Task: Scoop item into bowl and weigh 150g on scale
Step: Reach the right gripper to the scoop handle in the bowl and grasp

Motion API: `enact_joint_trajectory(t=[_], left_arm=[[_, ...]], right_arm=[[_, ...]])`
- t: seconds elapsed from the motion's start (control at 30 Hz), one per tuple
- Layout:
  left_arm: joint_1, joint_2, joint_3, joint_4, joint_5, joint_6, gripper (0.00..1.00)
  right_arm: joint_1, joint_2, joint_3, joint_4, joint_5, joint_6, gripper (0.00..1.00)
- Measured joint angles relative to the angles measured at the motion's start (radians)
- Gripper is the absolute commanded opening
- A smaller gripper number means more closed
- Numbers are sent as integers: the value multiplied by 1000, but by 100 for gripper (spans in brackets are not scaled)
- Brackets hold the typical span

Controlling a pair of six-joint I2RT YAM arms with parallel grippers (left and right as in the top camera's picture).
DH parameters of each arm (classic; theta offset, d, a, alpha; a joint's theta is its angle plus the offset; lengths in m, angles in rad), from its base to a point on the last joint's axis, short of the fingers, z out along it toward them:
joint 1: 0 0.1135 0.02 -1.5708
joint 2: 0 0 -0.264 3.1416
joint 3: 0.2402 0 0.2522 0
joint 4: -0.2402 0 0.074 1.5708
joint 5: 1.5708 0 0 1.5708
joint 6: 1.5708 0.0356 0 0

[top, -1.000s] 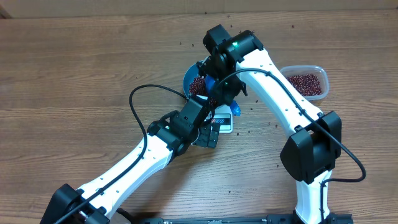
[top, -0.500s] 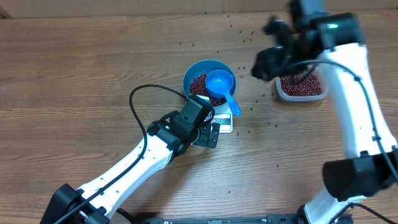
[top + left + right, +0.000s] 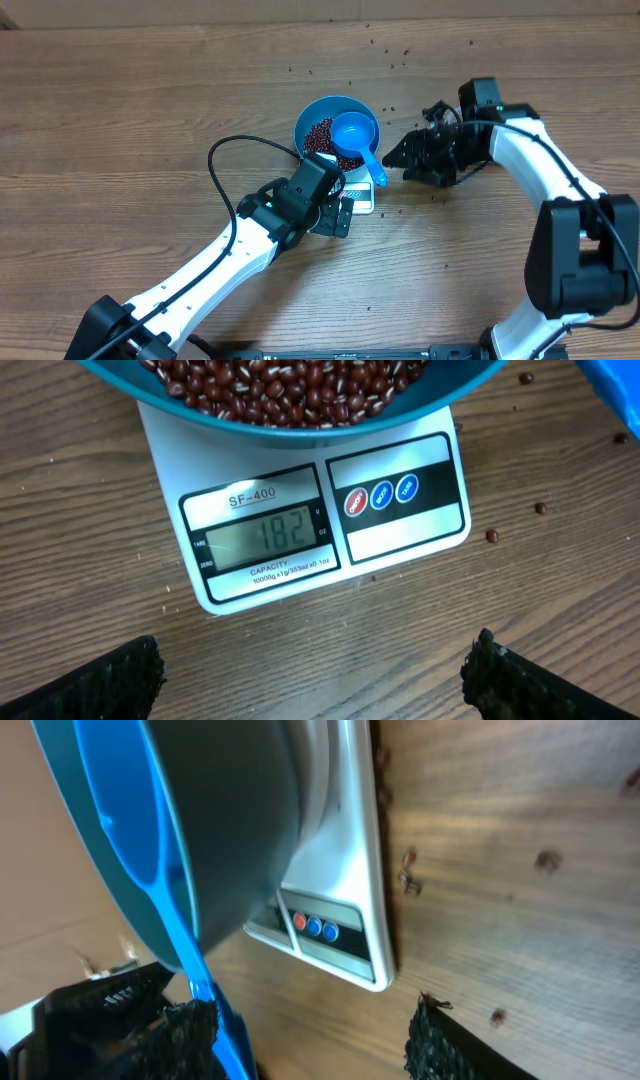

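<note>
The scoop's handle (image 3: 371,165) is off-centre against one finger of my open right gripper. My right gripper should move toward the scale and line up its middle with the handle's end (image 3: 380,180) before it closes.
The blue bowl (image 3: 312,112) stands on the white scale (image 3: 360,200) and holds dark red beans (image 3: 320,135). A small blue scoop (image 3: 355,133) lies in it, its handle sticking out over the rim toward the front right. The scale (image 3: 300,520) shows 182 on its display below the bowl (image 3: 300,420). My left gripper (image 3: 337,218) (image 3: 315,660) hangs open just in front of the scale, nothing between its fingers. My right gripper (image 3: 395,160) (image 3: 312,1015) sits low, right of the bowl (image 3: 230,830), open, with the scoop handle (image 3: 205,995) against its left finger.
Loose beans (image 3: 398,55) are scattered over the wooden table behind and to the right of the bowl, and a few (image 3: 492,536) lie beside the scale. The left arm's black cable (image 3: 215,170) loops left of the bowl.
The right arm left the bowl, swung out to the right, then came down low beside the bowl. The scoop stayed lying in the bowl. The left arm has not moved.
</note>
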State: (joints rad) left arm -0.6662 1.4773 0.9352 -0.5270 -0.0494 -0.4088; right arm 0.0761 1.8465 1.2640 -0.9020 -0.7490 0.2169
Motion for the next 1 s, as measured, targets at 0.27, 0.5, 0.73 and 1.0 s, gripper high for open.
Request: enact_joint_trajectory(t=[0.27, 0.5, 0.73, 1.0], left_arm=[[0, 0, 0, 0, 0, 0, 99], [0, 0, 0, 0, 0, 0, 100], [0, 0, 0, 0, 0, 0, 100], [0, 0, 0, 0, 0, 0, 100]], right_arm=[[19, -155, -204, 267, -21, 240, 63], [19, -383, -223, 223, 66, 349, 86], [19, -567, -336, 296, 199, 551, 99], [51, -465, -565, 641, 127, 695, 56]])
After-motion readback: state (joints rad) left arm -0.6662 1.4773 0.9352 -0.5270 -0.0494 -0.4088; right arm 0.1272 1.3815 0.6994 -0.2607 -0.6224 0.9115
